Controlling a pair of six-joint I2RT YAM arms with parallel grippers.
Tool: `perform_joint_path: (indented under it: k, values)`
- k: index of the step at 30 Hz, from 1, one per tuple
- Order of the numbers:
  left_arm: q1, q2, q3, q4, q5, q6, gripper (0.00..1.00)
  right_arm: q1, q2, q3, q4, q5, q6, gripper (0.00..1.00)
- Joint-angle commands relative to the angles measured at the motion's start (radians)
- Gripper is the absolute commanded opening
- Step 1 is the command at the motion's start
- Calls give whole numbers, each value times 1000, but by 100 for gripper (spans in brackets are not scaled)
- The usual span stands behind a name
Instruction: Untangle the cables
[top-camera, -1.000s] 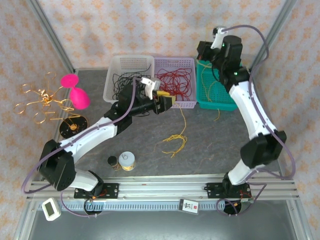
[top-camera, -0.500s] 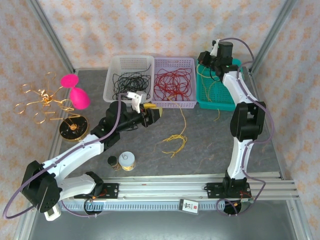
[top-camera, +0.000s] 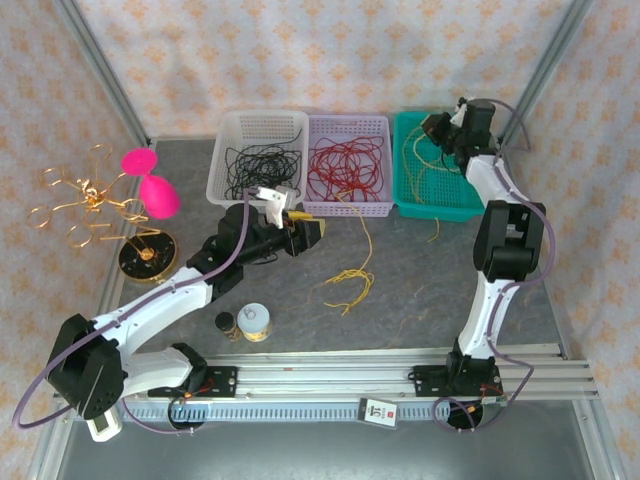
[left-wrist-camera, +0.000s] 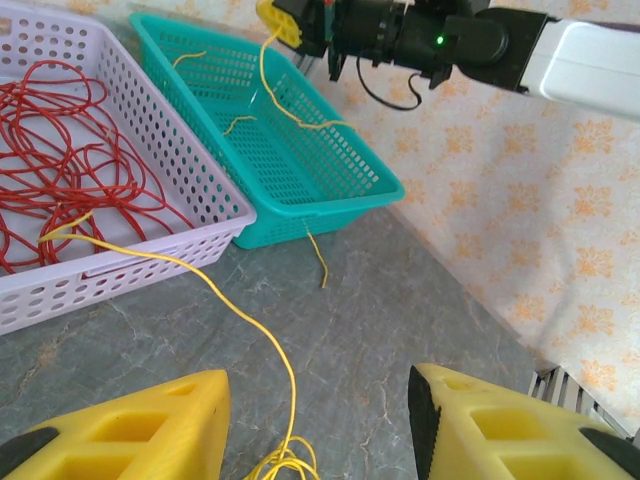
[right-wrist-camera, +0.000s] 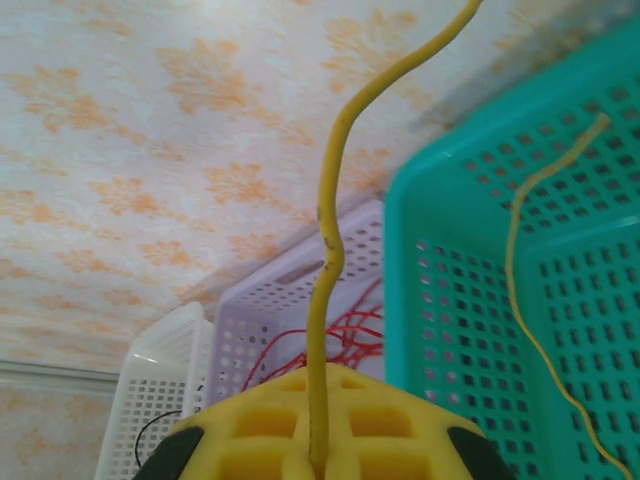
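Observation:
My right gripper is holding the yellow cable high by the teal basket's back rim (top-camera: 412, 114), so next I move the cable back toward my base and lower it inside the basket (top-camera: 434, 166) before I open the gripper.
A loose tangle of yellow cables (top-camera: 349, 282) lies on the grey table, and one yellow strand (top-camera: 368, 236) trails to it from the lilac basket (top-camera: 348, 120). My left gripper (top-camera: 309, 227) hovers open left of that strand. In the left wrist view the strand (left-wrist-camera: 226, 300) runs down between my yellow fingers (left-wrist-camera: 150, 430), untouched. My right gripper (top-camera: 437, 127) hangs over the teal basket (top-camera: 432, 211), shut on a yellow cable (right-wrist-camera: 325, 250) that rises from its pinched fingertips (right-wrist-camera: 270, 440). More yellow cables (top-camera: 420, 165) lie in the teal basket.
Red cables (top-camera: 345, 165) fill the lilac basket and black cables (top-camera: 255, 162) lie in the white basket (top-camera: 262, 115). A gold wire ornament (top-camera: 80, 200), a pink object (top-camera: 152, 185) and a round black base (top-camera: 147, 255) stand at left. Two jars (top-camera: 254, 322) sit near the front.
My right gripper has carried its yellow cable rightward over the teal basket, and the arm has straightened. My left gripper has drawn back toward the near left, still open.

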Motion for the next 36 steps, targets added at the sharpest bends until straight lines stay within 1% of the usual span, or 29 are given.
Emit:
perform_joint_path:
  k: [1,3,6,10,16,18,21,22,25,30,34,36]
  values:
    - [-4,-11,-21,68,11,-19,51,21,-82,115,-43,45,-92,0]
    - [-5,-20,-34,77,9,-20,51,23,-129,131,-82,93,-143,0]
    - [-5,-30,-33,67,14,-10,51,26,-202,117,-100,130,-209,0]
    - [-4,-39,-34,55,19,4,51,32,-260,117,-107,98,-229,0]
    - [-4,-46,-52,71,15,-4,51,44,-283,134,-76,-14,-135,0]
    - [-4,-46,-56,71,17,-5,51,50,-286,96,-39,-44,-79,0]
    - [-5,-51,-60,75,17,-6,51,61,-280,-1,89,-131,32,0]
    - [-4,-52,-62,73,16,-5,51,67,-274,-17,107,-144,42,0]
    - [-6,-57,-62,67,15,-5,51,78,-270,-78,128,-123,45,0]
    - [-4,-69,-74,52,5,0,51,75,-275,-215,246,-98,129,0]
    - [-4,-68,-73,48,6,2,51,68,-270,-245,177,19,74,0]
    - [-5,-69,-73,49,5,1,51,48,-266,-265,159,72,60,0]
